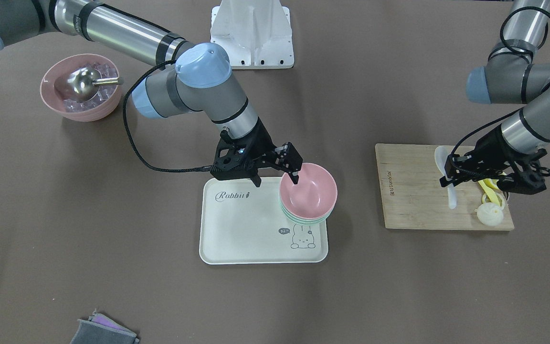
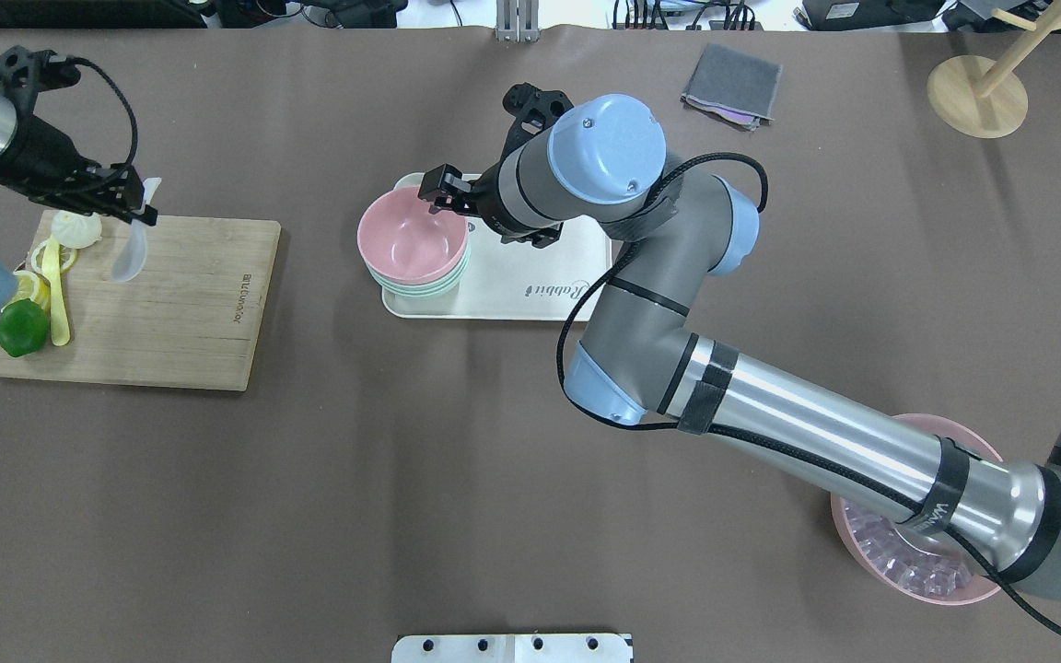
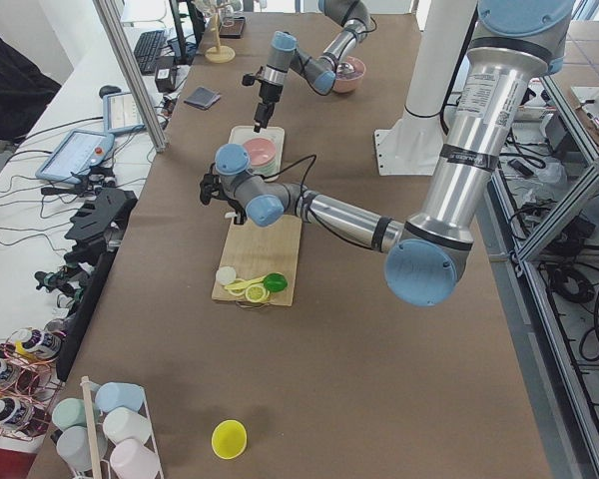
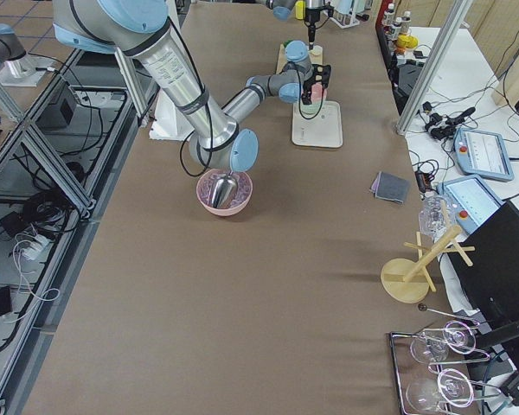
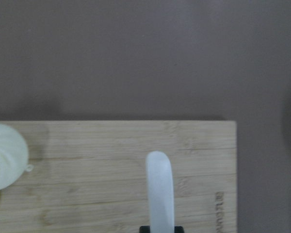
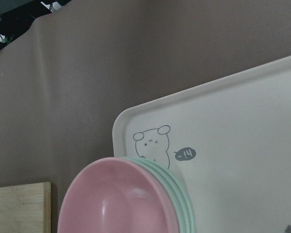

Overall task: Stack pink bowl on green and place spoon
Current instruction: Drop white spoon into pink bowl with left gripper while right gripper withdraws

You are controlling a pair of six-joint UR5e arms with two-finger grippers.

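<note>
My right gripper's open fingers are crowding the pink bowl's rim [image 1: 282, 195], so they should move back before my left gripper puts the spoon inside the pink bowl [image 1: 311, 192].
The small pink bowl [image 1: 308, 191] sits nested on top of the mint-green bowl stack [image 1: 303, 220] at the corner of the white tray [image 1: 246, 229]. My right gripper [image 1: 276, 179] is open, with its jaws astride the pink bowl's rim on the tray side. In the right wrist view the pink bowl [image 6: 121, 204] lies on the green bowls [image 6: 184, 204]. My left gripper [image 1: 449, 179] is shut on the milky-white spoon [image 1: 441, 160] and holds it over the wooden board [image 1: 413, 191]. The spoon [image 5: 159, 189] also shows in the left wrist view.
A long yellow utensil [image 1: 490, 188], a white dumpling-shaped thing [image 1: 490, 215], lemon slices and a lime [image 2: 22, 327] lie on the board. A large ribbed pink bowl [image 1: 81, 95] with ice and a metal scoop stands on the right arm's side. A grey cloth [image 2: 731, 85] lies on the far side.
</note>
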